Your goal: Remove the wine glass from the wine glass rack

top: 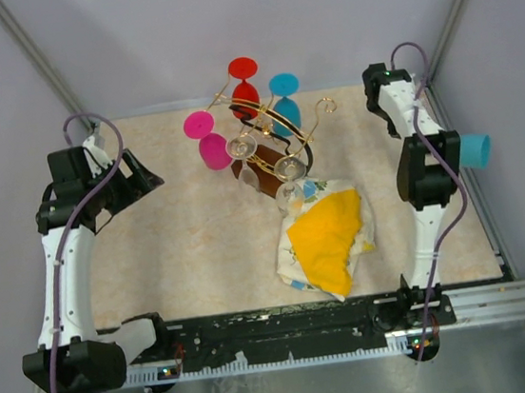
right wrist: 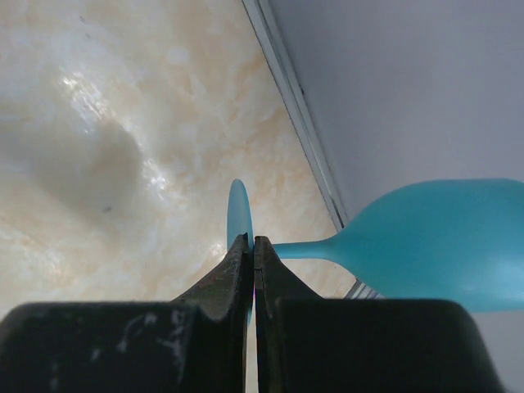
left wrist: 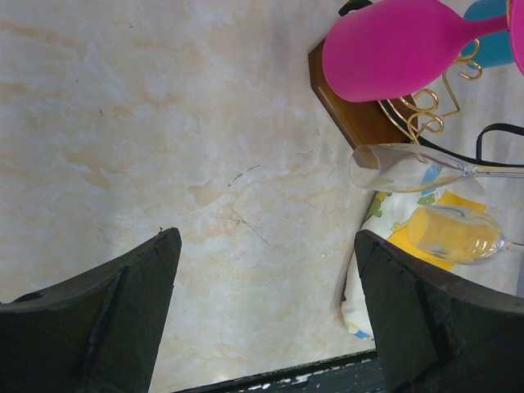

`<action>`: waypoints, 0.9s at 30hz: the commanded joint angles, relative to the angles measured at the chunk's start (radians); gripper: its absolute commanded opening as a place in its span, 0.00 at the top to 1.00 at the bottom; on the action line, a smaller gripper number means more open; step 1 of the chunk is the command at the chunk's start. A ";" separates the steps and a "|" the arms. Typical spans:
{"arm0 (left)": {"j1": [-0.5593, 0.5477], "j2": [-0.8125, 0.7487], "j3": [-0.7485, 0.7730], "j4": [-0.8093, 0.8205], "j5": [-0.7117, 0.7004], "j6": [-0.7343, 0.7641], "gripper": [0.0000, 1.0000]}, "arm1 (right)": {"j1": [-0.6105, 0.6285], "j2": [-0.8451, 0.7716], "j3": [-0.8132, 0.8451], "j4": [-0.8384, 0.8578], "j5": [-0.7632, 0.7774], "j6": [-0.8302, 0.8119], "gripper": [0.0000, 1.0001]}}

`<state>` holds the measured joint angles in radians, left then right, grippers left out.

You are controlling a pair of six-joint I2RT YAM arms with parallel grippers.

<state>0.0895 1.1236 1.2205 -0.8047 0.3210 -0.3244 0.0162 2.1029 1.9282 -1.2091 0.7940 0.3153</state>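
The teal wine glass is held by its foot [right wrist: 238, 210] in my right gripper over clear tabletop [right wrist: 184, 201], so I go on moving it down and tilting its bowl up until it stands.
The gold wire wine glass rack [top: 269, 133] stands on its dark brown base [left wrist: 348, 110] at the table's back middle. Hanging on it are a red glass [top: 244, 84], a blue glass [top: 284, 98], a pink glass [top: 206, 138] and clear glasses [top: 288, 167]. My right gripper [right wrist: 253, 241] is shut on the foot of a teal wine glass [right wrist: 434, 241], held off the rack near the table's right edge; its bowl [top: 474, 149] points right. My left gripper [left wrist: 266, 237] [top: 145, 177] is open and empty above bare table, left of the rack.
A crumpled white and yellow cloth [top: 327, 235] lies in front of the rack, under the clear glasses [left wrist: 401, 168]. A black cable [left wrist: 499, 131] loops by the rack. The metal frame rail [right wrist: 299, 106] and grey wall run close along the right.
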 commanded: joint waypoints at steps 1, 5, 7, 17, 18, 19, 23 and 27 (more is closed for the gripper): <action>-0.004 -0.027 0.013 0.037 0.045 -0.027 0.07 | 0.035 0.133 0.139 -0.046 0.162 0.003 1.00; -0.004 -0.049 -0.022 0.079 0.082 -0.042 0.07 | 0.035 0.236 0.178 -0.051 0.206 -0.008 1.00; -0.004 -0.053 -0.036 0.087 0.091 -0.044 0.07 | 0.036 0.271 0.165 -0.055 0.215 -0.009 1.00; -0.004 -0.033 -0.061 0.140 0.153 -0.047 0.07 | 0.033 0.417 0.263 -0.026 0.315 -0.073 1.00; -0.004 -0.031 -0.063 0.146 0.158 -0.050 0.07 | 0.033 0.434 0.273 -0.023 0.328 -0.081 1.00; -0.004 -0.029 -0.067 0.155 0.169 -0.055 0.07 | 0.034 0.448 0.279 -0.016 0.340 -0.091 1.00; -0.004 -0.029 -0.086 0.185 0.194 -0.069 0.07 | 0.033 0.489 0.258 0.003 0.375 -0.119 1.00; -0.004 -0.020 -0.097 0.201 0.208 -0.075 0.07 | 0.034 0.505 0.231 0.020 0.384 -0.129 1.00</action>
<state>0.0895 1.0954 1.1423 -0.6571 0.4877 -0.3878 0.0483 2.5881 2.1651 -1.2240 1.1332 0.1963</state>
